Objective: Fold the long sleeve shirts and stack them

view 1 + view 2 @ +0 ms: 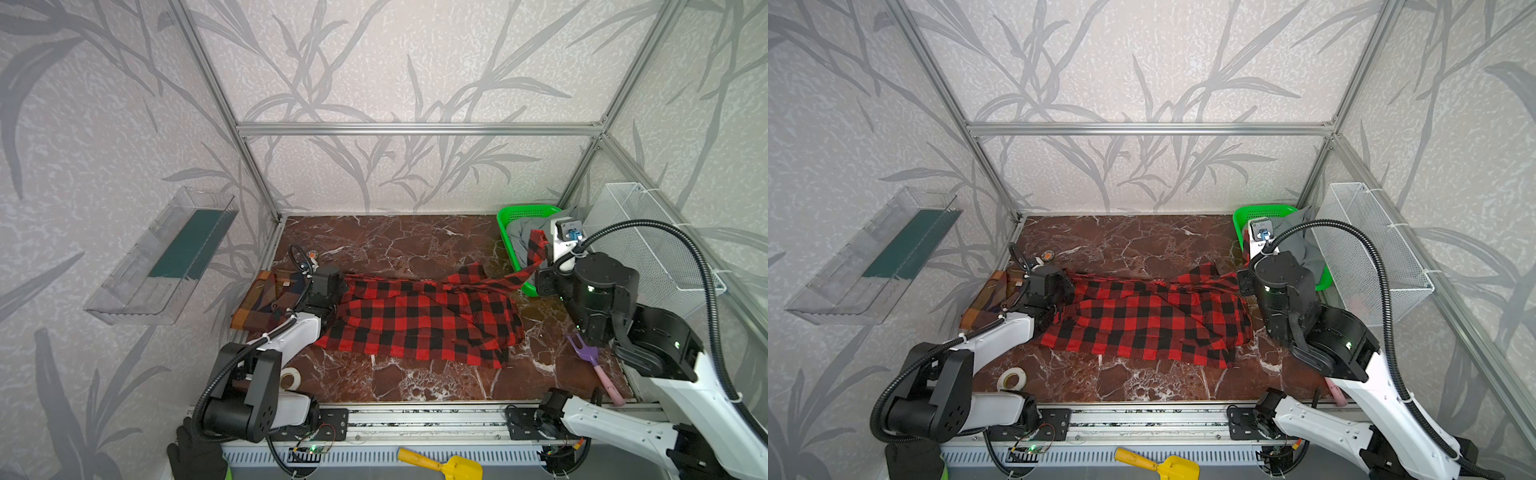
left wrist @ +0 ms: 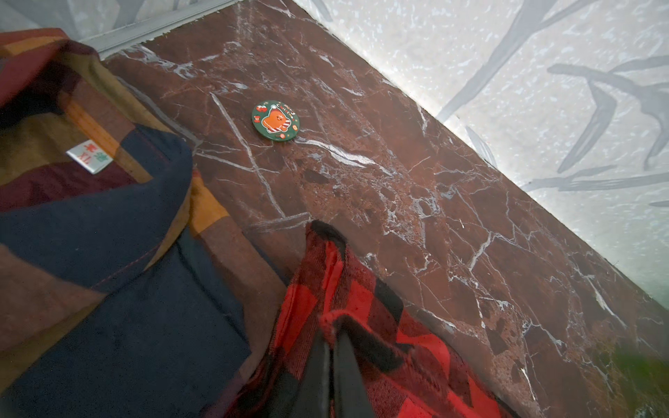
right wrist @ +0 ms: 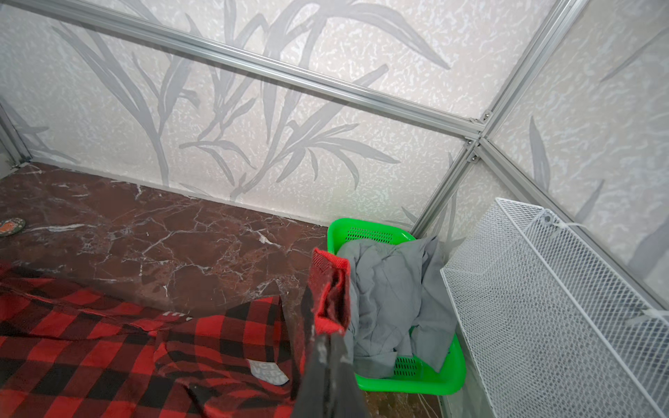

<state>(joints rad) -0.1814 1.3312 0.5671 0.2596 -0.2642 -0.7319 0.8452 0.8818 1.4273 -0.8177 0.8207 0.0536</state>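
Note:
The check shirt's held edge (image 2: pixel 352 326) is low above the shirt's spread body (image 1: pixel 364 308). My left gripper should go on lowering that edge until it lies flat, and then let go.
The red-and-black check long sleeve shirt (image 1: pixel 415 320) (image 1: pixel 1150 320) lies spread across the middle of the marble table. My left gripper (image 2: pixel 331 340) is shut on its left edge, next to the folded brown, orange and navy plaid shirt (image 1: pixel 266 299) (image 2: pixel 90 235) at the table's left side. My right gripper (image 3: pixel 331 338) is shut on a sleeve end of the check shirt (image 3: pixel 108 343). It holds that sleeve (image 1: pixel 523 270) raised beside the green basket. In both top views the arms hide the fingertips.
A green basket (image 1: pixel 509 220) (image 3: pixel 416 385) with grey cloth sits at the back right, with a white mesh basket (image 1: pixel 648 232) on the right wall. A clear bin (image 1: pixel 166 257) hangs left. Tape roll (image 1: pixel 291 378), purple-pink fork tool (image 1: pixel 592 359) and round badge (image 2: pixel 275 121) lie on the table.

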